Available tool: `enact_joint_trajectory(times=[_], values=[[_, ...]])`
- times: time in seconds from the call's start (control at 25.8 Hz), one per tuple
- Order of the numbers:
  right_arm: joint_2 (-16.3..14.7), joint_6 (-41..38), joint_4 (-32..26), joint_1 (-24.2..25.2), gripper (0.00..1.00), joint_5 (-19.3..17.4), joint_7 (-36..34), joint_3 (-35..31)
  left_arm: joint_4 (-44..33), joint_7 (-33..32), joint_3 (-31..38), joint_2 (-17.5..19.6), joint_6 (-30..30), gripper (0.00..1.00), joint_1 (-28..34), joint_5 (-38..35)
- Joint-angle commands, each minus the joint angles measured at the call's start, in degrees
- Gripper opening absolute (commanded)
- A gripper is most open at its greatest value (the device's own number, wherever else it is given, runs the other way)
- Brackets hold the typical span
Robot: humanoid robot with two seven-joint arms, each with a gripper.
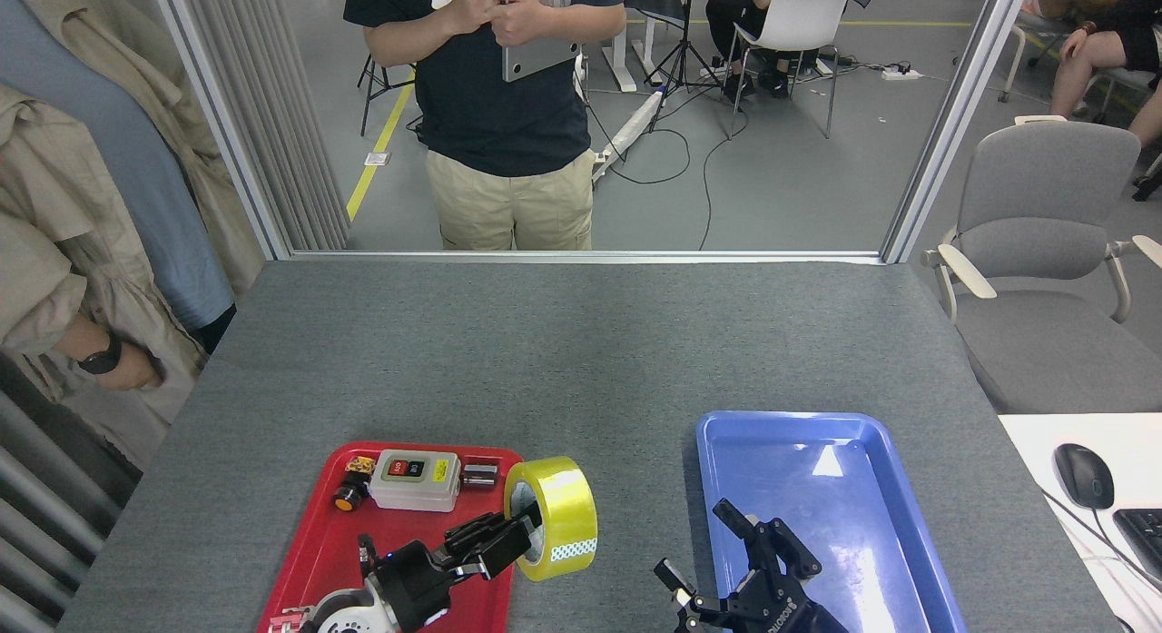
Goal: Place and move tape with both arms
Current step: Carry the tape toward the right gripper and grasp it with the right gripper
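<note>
The tape's core [525, 507] is open around my left gripper's fingers, so I expect the tape to slip off them cleanly when my right gripper takes it away.
The tape [556, 517], a glossy yellow roll with a white core, is held up in the air by the right rim of the red tray [313, 547]. My left gripper [517, 535] reaches in from the lower left and is shut on the tape, its fingers going into the core. My right gripper [704, 547] is at the bottom, over the left rim of the blue tray [844, 488], turned toward the tape with its fingers spread open and nothing between them. A gap of grey table lies between the right gripper and the roll.
In the red tray are a white switch box [417, 478] with red and black buttons, an orange-tipped part [348, 496] and a small dark cylinder [478, 475]. A person [508, 115] stands beyond the table's far edge. A grey chair [1044, 252] is at right, a mouse [1083, 475] on a white desk.
</note>
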Motion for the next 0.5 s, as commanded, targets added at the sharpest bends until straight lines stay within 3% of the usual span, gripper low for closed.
enact_joint_trajectory(times=[0.0,0.16,0.47], values=[[0.6,-0.3,1.6,-0.5,0.99,-0.6,2.4,1.3,0.2,0.1,-0.3,0.1,0.0,0.0,-0.3,0.0],[1.3,-0.3,4.0,-0.9,0.99,-0.4,3.2,3.7,-3.1,1.5,-3.4,1.0,0.0,0.0,-0.1,0.0],[1.7,-0.3,4.6,-2.3,0.99,-0.4,3.3,6.8,-4.6,11.7,-11.7,4.6,0.0,0.0,-0.7,0.0]])
